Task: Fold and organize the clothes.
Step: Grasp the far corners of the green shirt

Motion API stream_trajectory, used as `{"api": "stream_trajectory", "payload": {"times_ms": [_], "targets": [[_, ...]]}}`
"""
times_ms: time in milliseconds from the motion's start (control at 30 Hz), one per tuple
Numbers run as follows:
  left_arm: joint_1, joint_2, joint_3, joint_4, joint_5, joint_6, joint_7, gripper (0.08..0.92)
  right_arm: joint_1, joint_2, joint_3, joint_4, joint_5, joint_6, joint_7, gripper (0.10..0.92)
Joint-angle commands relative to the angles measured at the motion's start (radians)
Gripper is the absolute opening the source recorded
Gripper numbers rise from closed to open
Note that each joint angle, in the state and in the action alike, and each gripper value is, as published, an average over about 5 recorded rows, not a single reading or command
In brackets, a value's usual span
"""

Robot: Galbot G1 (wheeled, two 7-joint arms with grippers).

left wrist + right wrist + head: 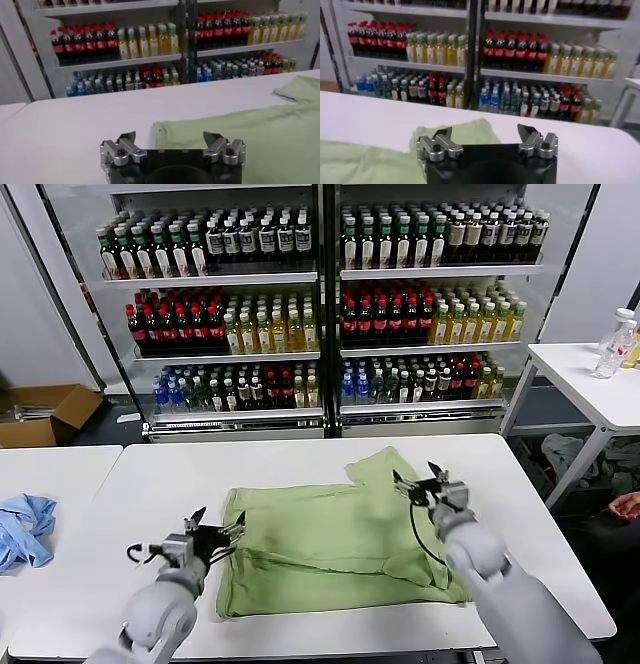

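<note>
The sleeve (376,466) is limp and runs from the light green shirt's far edge (300,495). The sleeve will follow along into a narrow piece of cloth when I fold that edge over.
The light green shirt (330,549) lies partly folded on the white table (300,464), plain side up, with one sleeve (385,469) sticking out toward the far right. My left gripper (218,529) is open and empty, just off the shirt's left edge. My right gripper (418,478) is open and empty, above the shirt's right side near the sleeve. In the left wrist view the shirt (240,145) lies ahead of the open gripper (170,137). In the right wrist view the sleeve (465,132) shows beyond the open gripper (485,132).
A light blue garment (25,529) lies on the adjoining table at the left. A drinks cooler (320,304) full of bottles stands behind the table. A side table (590,379) with bottles is at the right. A cardboard box (45,414) sits on the floor at the left.
</note>
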Motion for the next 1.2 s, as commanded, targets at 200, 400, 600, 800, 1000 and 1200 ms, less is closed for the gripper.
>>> {"api": "stream_trajectory", "payload": {"times_ms": [200, 400, 600, 800, 1000, 1200], "targets": [[-0.336, -0.041, 0.183, 0.348, -0.036, 0.045, -0.047, 0.823, 0.252, 0.131, -0.112, -0.421, 0.046, -0.038, -0.051, 0.823], [-0.333, -0.050, 0.185, 0.369, -0.047, 0.083, -0.068, 0.820, 0.242, 0.148, -0.111, -0.459, 0.031, -0.030, -0.075, 0.809], [-0.292, -0.039, 0.187, 0.330, -0.039, 0.099, -0.071, 0.715, 0.223, 0.141, -0.102, -0.449, 0.013, -0.049, -0.099, 0.664], [-0.259, -0.026, 0.176, 0.315, -0.102, 0.099, -0.042, 0.542, 0.204, 0.141, -0.065, -0.433, 0.086, -0.099, -0.099, 0.499], [-0.223, -0.007, 0.147, 0.284, -0.162, 0.078, -0.018, 0.368, 0.182, 0.126, -0.071, -0.380, 0.094, -0.052, -0.113, 0.334], [-0.138, 0.026, 0.096, 0.125, -0.193, -0.017, 0.028, 0.195, 0.135, 0.083, -0.073, -0.190, 0.072, 0.025, -0.098, 0.161]]}}
